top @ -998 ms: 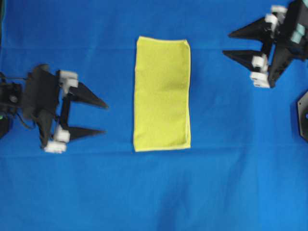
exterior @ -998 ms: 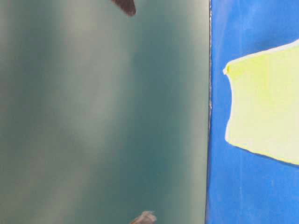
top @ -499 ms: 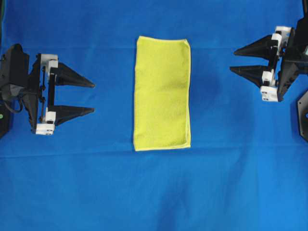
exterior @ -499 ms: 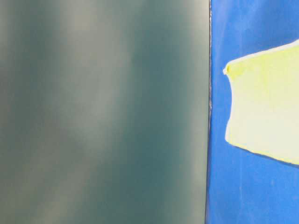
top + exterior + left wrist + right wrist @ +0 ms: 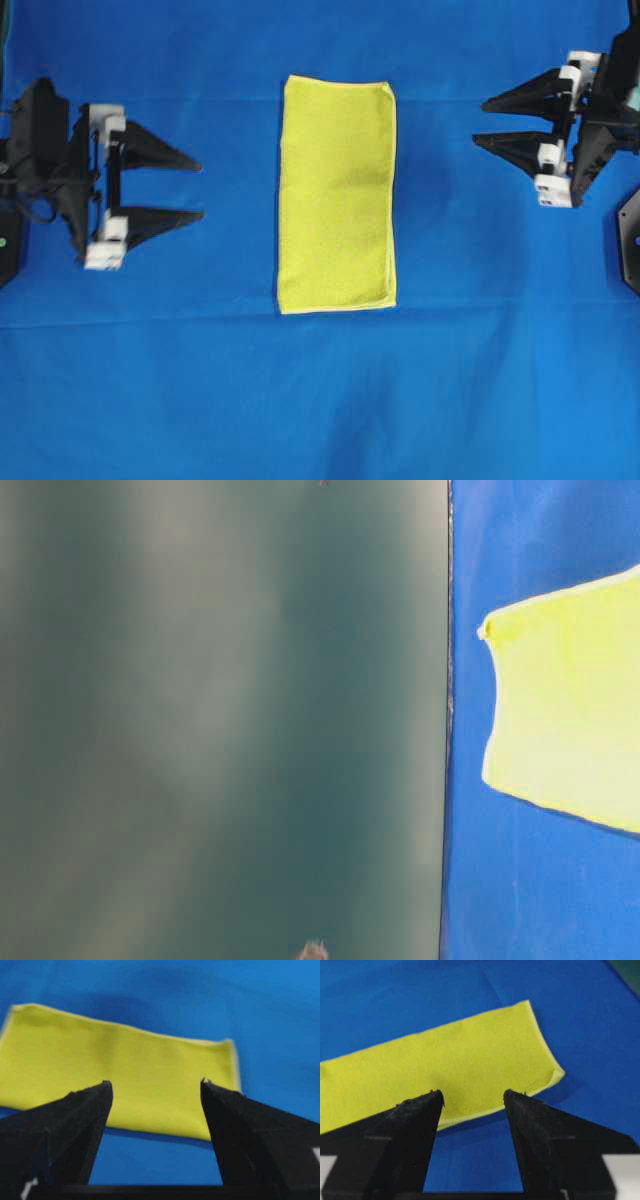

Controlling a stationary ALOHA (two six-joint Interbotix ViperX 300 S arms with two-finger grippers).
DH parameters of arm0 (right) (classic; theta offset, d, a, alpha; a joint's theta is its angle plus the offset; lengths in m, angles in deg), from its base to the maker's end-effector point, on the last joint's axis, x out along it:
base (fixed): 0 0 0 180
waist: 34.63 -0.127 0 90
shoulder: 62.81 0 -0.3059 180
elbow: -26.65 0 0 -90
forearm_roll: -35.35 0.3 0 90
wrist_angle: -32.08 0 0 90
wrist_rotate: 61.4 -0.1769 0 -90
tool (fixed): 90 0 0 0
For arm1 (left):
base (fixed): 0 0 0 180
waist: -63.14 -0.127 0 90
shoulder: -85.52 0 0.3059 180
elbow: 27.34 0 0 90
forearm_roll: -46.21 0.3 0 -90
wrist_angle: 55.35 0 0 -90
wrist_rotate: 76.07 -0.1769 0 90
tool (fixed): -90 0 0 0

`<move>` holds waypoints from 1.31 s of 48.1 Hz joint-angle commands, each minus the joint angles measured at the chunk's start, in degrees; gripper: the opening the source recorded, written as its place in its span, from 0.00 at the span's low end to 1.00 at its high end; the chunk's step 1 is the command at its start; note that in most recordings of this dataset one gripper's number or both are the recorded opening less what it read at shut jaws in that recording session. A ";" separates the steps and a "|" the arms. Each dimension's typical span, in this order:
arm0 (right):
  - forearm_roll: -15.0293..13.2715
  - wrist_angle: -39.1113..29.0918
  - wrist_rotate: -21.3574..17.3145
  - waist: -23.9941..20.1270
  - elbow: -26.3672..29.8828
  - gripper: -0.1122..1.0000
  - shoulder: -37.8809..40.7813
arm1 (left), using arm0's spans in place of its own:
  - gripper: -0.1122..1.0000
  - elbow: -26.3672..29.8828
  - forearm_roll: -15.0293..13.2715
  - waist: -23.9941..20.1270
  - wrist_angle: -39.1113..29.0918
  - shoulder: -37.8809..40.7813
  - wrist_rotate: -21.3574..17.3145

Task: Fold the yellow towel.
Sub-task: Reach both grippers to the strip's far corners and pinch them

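Observation:
The robot's left gripper has its fingers open and should now go to the yellow towel's nearer top corner until they close there, as that corner point(image 5: 292, 82) is lying flat and free.
The yellow towel point(image 5: 337, 195) lies flat in the middle of the blue cloth, folded into a tall narrow rectangle with doubled edges along its right side. It also fills the wrist views, towel point(image 5: 115, 1077) and towel point(image 5: 440, 1067), and part of it shows at table level, towel point(image 5: 565, 710). My left gripper point(image 5: 198, 188) hovers well left of the towel, open and empty, pointing at it. My right gripper point(image 5: 480, 122) stands open and empty to the towel's upper right, also apart from it. In the wrist views the left gripper point(image 5: 155, 1082) and right gripper point(image 5: 473, 1093) show bare gaps.
The big blue cloth point(image 5: 320, 400) covers the whole table. A black mount point(image 5: 630, 240) sits at the right edge. A dark green wall point(image 5: 220, 720) fills most of the table-level view.
The left gripper pulled back left away from the towel, then edged slightly right and down. The right gripper shifted down and right, then slightly back. The towel has not moved.

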 commanded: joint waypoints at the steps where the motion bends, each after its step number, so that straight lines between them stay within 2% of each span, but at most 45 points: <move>1: 0.26 -2.46 0.00 0.88 4.22 0.62 2.37 | 0.72 2.81 -0.18 -2.99 0.09 2.81 0.09; 12: -0.09 -11.34 0.70 5.01 14.41 0.62 15.91 | 0.72 12.92 0.09 -9.76 -6.42 14.68 -0.62; 16: -1.32 -15.12 0.79 5.45 19.07 0.62 22.41 | 0.72 16.52 0.18 -12.04 -8.61 19.51 -0.70; 22: -3.43 -18.81 0.79 5.62 24.26 0.62 30.23 | 0.72 19.86 0.26 -15.21 -8.96 25.66 -0.79; 29: -4.57 -19.07 0.79 6.50 28.21 0.62 37.44 | 0.72 22.85 0.26 -18.19 -8.26 32.61 -0.79; 48: -4.66 -13.36 0.79 7.65 30.23 0.62 45.88 | 0.71 27.69 0.26 -21.18 -3.60 44.12 -0.79; 59: -4.66 -13.01 0.79 8.70 31.03 0.62 49.04 | 0.71 27.95 0.26 -21.53 -3.60 45.88 -0.70; 63: -4.66 -13.10 0.79 8.70 31.03 0.61 49.13 | 0.67 27.77 0.26 -21.53 -3.69 45.88 -0.70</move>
